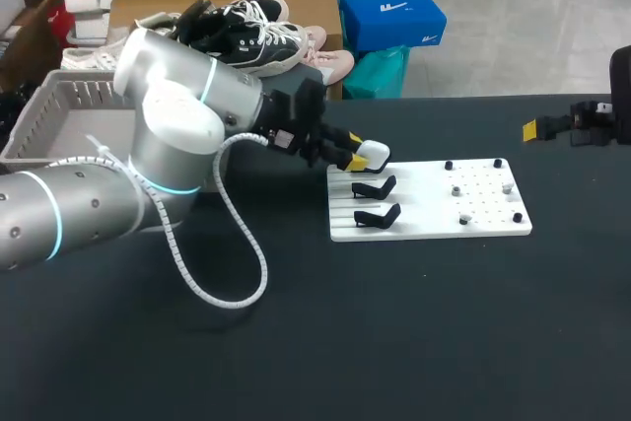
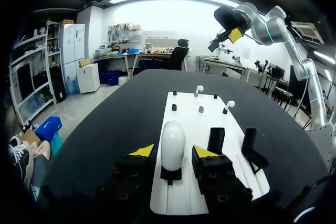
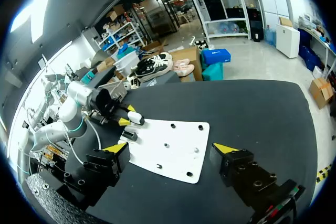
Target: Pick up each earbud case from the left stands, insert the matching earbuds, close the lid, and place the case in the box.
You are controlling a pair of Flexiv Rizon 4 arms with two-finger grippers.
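My gripper will find the closed white earbud case (image 1: pixel 374 154) empty inside when I open the case's lid, because the white earbuds (image 1: pixel 507 187) sit out on the pegs.
A white earbud case (image 2: pixel 172 142) stands upright on its black stand at the near end of the white board (image 2: pixel 189 124). My left gripper (image 2: pixel 173 151) is open around it, one yellow tip on each side with a small gap to the case. In the head view the same case (image 1: pixel 376 153) shows at the board's far left corner, between the left gripper's (image 1: pixel 367 157) tips. Two white earbuds (image 2: pixel 198 89) (image 2: pixel 229 105) sit on pegs farther along the board. My right gripper (image 3: pixel 169 150) hangs open and empty above the table's right side; it shows at the right edge (image 1: pixel 552 127).
Two empty black stands (image 1: pixel 375 187) (image 1: pixel 377 215) sit beside the case on the board (image 1: pixel 434 226). A grey basket (image 1: pixel 49 96) stands at the table's far left, behind my left arm. The left arm's white cable (image 1: pixel 237 273) loops down onto the table.
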